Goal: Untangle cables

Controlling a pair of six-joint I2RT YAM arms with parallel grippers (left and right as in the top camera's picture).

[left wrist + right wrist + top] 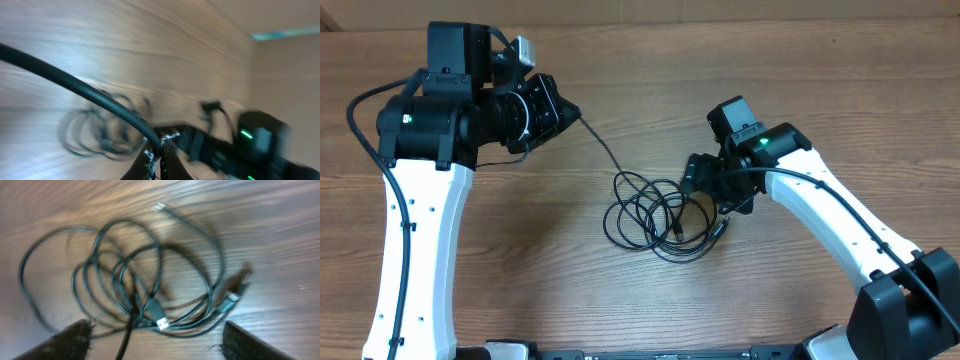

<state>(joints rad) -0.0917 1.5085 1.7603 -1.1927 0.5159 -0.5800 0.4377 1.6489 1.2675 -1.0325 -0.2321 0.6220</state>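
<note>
The robot should ease the cable back and grip it beside the loops (620, 174) with its right gripper, since the cable runs taut (599, 140) from its left gripper into the loops.
A tangle of thin black cables (650, 215) lies looped on the wooden table (800, 60). One cable (603, 145) runs taut from the pile up to my left gripper (572, 112), which is shut on it. The blurred left wrist view shows that cable (90, 92) pinched in the left gripper (157, 150), with the tangle (100, 131) beyond. My right gripper (712, 193) hovers at the pile's right edge. In the right wrist view it (156, 332) stands wide open over the loops (125, 275), with a USB plug (159, 317) just ahead and nothing between the fingers (75, 340).
Another plug (231, 300) and a small silver-tipped end (159, 206) lie at the pile's edges. The right arm (250, 137) shows blurred beyond the left gripper. Thick arm wiring (360, 110) loops by the left arm.
</note>
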